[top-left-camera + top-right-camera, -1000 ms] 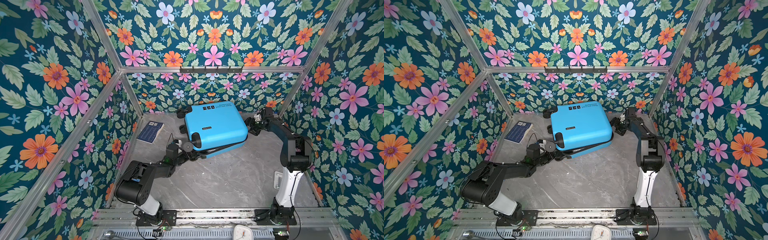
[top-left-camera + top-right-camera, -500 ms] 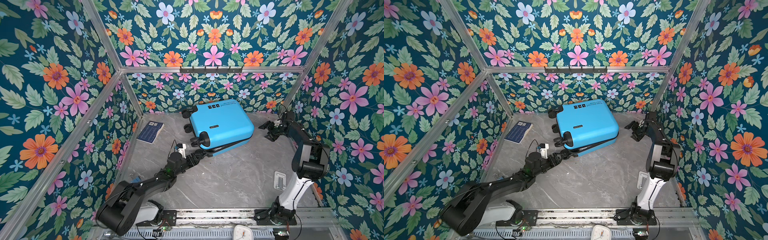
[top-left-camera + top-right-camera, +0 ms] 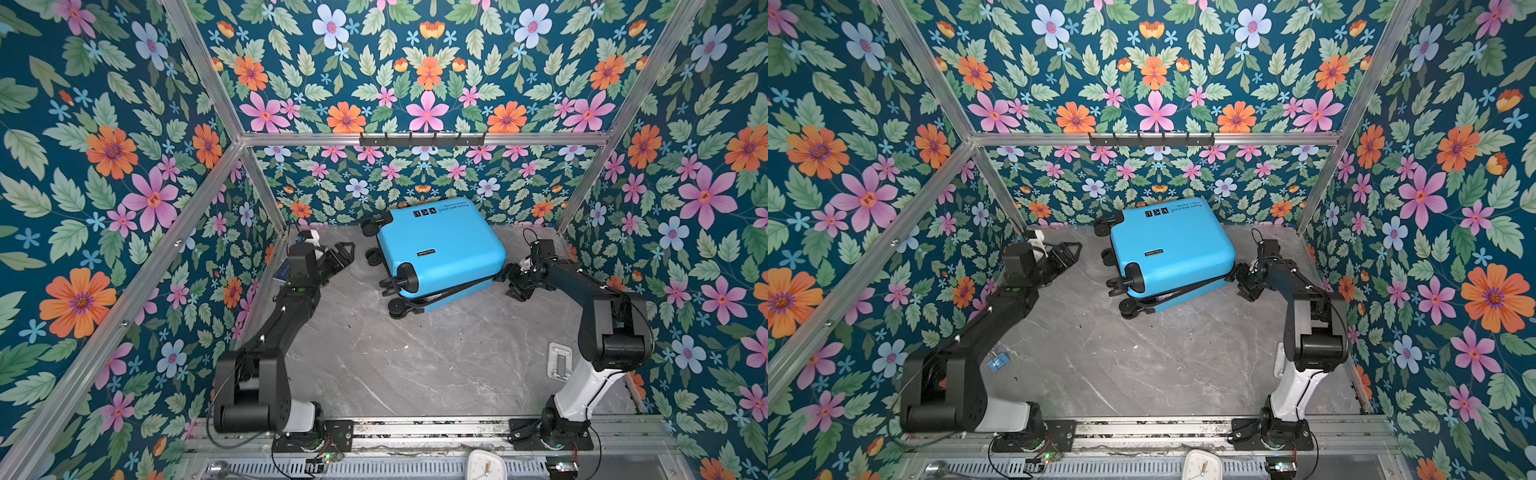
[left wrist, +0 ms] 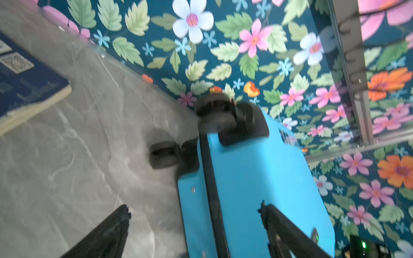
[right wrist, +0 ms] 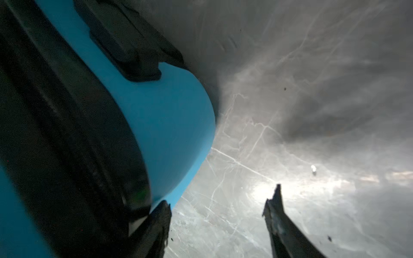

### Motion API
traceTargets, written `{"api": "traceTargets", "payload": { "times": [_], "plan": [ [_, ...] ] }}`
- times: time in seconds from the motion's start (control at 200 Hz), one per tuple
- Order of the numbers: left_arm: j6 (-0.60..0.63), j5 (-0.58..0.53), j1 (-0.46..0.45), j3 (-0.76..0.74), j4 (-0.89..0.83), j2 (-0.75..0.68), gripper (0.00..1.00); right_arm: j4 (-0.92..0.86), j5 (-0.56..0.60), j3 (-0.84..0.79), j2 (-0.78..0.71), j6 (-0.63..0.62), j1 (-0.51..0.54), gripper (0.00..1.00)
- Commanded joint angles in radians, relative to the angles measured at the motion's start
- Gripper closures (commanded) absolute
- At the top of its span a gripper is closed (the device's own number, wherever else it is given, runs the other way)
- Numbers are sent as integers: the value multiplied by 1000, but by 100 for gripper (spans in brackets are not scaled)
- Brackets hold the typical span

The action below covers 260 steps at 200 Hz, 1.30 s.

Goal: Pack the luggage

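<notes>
The luggage is crooked and its wheels face the side, so the robot's left gripper should grab the luggage's rear wheel and turn the luggage's wheel end round to the front.
The luggage is a bright-blue hard-shell suitcase lying flat at the back of the grey floor. Its wheels point left and its lid stands slightly ajar at the front. My left gripper hovers open just left of the wheels, touching nothing. In the left wrist view the wheels and the black seam of the luggage show beyond the left gripper. My right gripper is open at the suitcase's right front corner. In the right wrist view one of its fingers lies beside the blue shell of the luggage, with only bare floor between the jaws.
A navy book lies on the floor by the left wall, behind my left arm. A metal plate sits on the floor near the right arm's base. A small blue clip lies by the left wall. A hook rail runs along the back wall.
My left gripper has drawn back from the suitcase's front wheels towards the back left and opened wider. My right gripper swung away to the right, then came back to the corner. The lid sits lower.
</notes>
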Motion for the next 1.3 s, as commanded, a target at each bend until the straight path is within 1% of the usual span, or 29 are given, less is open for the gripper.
{"api": "traceTargets", "payload": {
  "times": [0.0, 0.13, 0.18, 0.255, 0.365, 0.425, 0.47, 0.525, 0.58, 0.62, 0.66, 0.71, 0.755, 0.86, 0.96, 1.05, 1.125, 1.215, 1.295],
  "plan": [
    [-31, 152, 22, 147, 95, 175, 9, 96, -13, -26, -10, 36, 13, 33],
    [-91, 187, 40, 361, 156, 401, 9, 108, -32, -57, -18, 33, 12, 33],
    [-140, 232, 44, 432, 210, 483, 10, 101, -34, -61, -23, 22, 13, 34],
    [-198, 313, 37, 559, 246, 601, 12, 94, -38, -64, -31, 4, 13, 34],
    [-236, 416, 22, 706, 263, 724, 14, 74, -53, -38, -21, -20, 12, 34],
    [-278, 484, 15, 722, 339, 757, 14, 57, -63, -6, -5, -34, 10, 34],
    [-347, 537, 12, 716, 440, 779, 14, 48, -80, 17, 12, -47, 8, 34],
    [-510, 600, 12, 692, 655, 808, 15, 48, -110, 45, 31, -55, -7, 34],
    [-690, 631, 11, 665, 892, 831, 16, 53, -145, 64, 49, -53, -28, 34],
    [-785, 644, 10, 646, 1017, 843, 17, 54, -172, 80, 64, -53, -45, 35],
    [-839, 655, 9, 621, 1089, 841, 19, 46, -194, 101, 79, -54, -59, 35],
    [-855, 672, 5, 576, 1134, 822, 20, 29, -208, 127, 93, -61, -71, 36],
    [-841, 681, 0, 518, 1149, 788, 20, 13, -210, 149, 99, -73, -76, 37],
    [-750, 681, -12, 377, 1131, 682, 20, -30, -206, 208, 118, -99, -79, 37],
    [-617, 663, -26, 243, 1045, 571, 21, -58, -216, 262, 146, -102, -76, 38],
    [-490, 643, -50, 148, 921, 477, 23, -80, -213, 309, 172, -102, -71, 38],
    [-360, 619, -81, 93, 789, 398, 23, -98, -209, 348, 196, -108, -58, 38],
    [-167, 573, -129, 55, 558, 303, 23, -129, -201, 389, 222, -113, -40, 39],
    [23, 481, -163, 55, 312, 210, 23, -110, -199, 373, 218, -90, -36, 39]
  ]
}}
